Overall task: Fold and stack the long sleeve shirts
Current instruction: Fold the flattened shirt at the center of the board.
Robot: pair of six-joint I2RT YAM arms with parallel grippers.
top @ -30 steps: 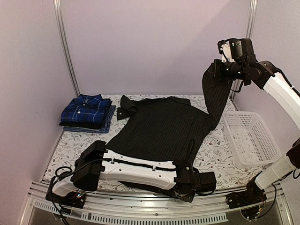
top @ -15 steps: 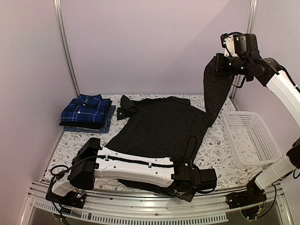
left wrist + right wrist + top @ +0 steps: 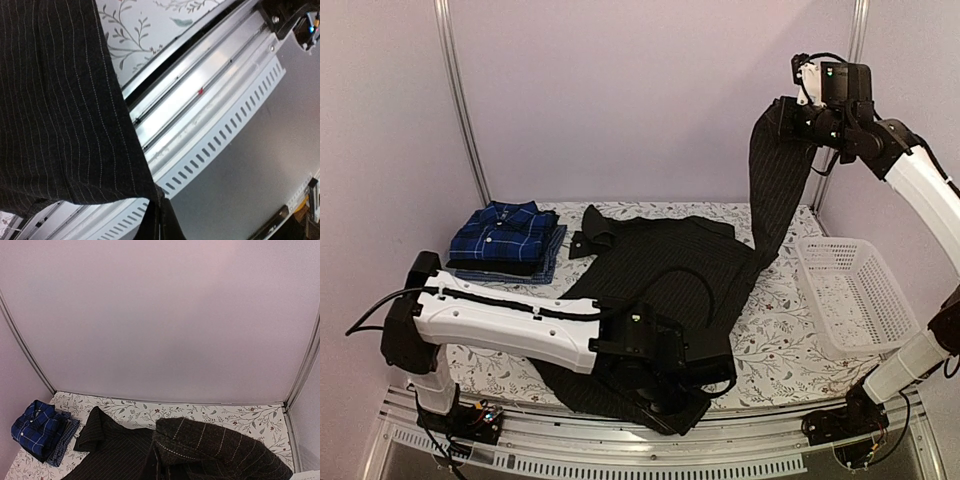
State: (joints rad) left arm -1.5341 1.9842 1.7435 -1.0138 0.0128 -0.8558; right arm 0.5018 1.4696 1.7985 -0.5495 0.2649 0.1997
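The robot's left gripper should go on carrying the hem corner inward over the shirt's flat body (image 3: pixel 588 392) and let go there, because the right gripper holds the sleeve of the same side (image 3: pixel 775 195).
A black pinstriped long sleeve shirt (image 3: pixel 665 262) lies spread on the floral table. Its near hem (image 3: pixel 610 392) hangs at the front edge, and my left gripper (image 3: pixel 670 400) is shut on that hem. In the left wrist view the pinstriped cloth (image 3: pixel 60 100) runs into the shut left gripper (image 3: pixel 161 212) above the metal rail. My right gripper (image 3: pixel 788 125) is high at the back right, shut on the shirt's sleeve (image 3: pixel 772 195), which hangs down to the table. The bunched sleeve (image 3: pixel 220 450) fills the bottom of the right wrist view. A folded blue plaid shirt (image 3: pixel 505 232) tops a stack at the left.
A white mesh basket (image 3: pixel 855 295) stands at the right edge of the table. The aluminium rail (image 3: pixel 210 95) runs along the near edge. Upright frame posts (image 3: pixel 460 100) stand at the back corners. My left arm (image 3: pixel 510 320) stretches across the front of the table.
My left gripper closed on the near hem and moved left along the front edge, its arm rising. The right gripper lifted the sleeve slightly higher.
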